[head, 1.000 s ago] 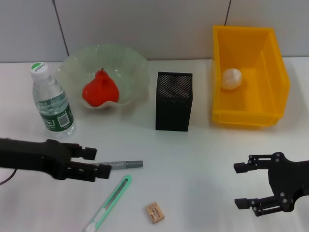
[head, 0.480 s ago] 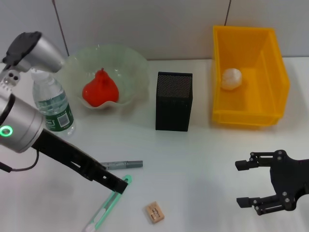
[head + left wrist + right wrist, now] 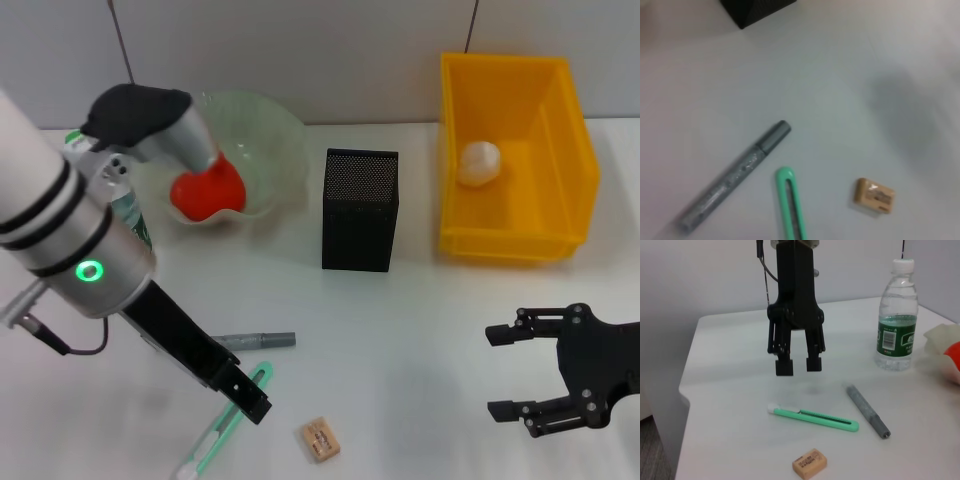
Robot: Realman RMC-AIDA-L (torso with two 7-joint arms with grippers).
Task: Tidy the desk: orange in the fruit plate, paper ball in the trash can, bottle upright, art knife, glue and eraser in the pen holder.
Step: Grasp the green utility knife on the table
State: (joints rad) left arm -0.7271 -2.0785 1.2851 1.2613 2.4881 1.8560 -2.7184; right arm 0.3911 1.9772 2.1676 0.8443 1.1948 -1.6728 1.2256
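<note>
The green art knife (image 3: 815, 418) lies under my open fingers, away from the glue and eraser, so my left gripper keeps going down until my fingers are on both sides of its middle (image 3: 222, 428).
My left gripper (image 3: 799, 365) hangs open, fingers pointing down, just above the table by the green art knife (image 3: 812, 418), and holds nothing. In the head view the left gripper (image 3: 250, 400) is over the knife (image 3: 225, 425). The grey glue stick (image 3: 255, 341) lies just behind the knife and the tan eraser (image 3: 320, 440) to its right. The orange (image 3: 207, 190) sits in the glass fruit plate (image 3: 275, 140). The bottle (image 3: 896, 315) stands upright, mostly hidden by my left arm in the head view. The paper ball (image 3: 480, 163) lies in the yellow trash can (image 3: 560, 120). The black mesh pen holder (image 3: 360, 210) stands mid-table.
My right gripper (image 3: 495, 372) rests open and low at the table's front right, holding nothing. The left wrist view shows the glue (image 3: 735, 175), the knife (image 3: 792, 205) and the eraser (image 3: 874, 195) on bare white table, with a corner of the pen holder (image 3: 757, 9) beyond.
The left arm has swung up from lying low at the left; its gripper now points down over the art knife, farther right and nearer the front. The right arm has stayed put.
</note>
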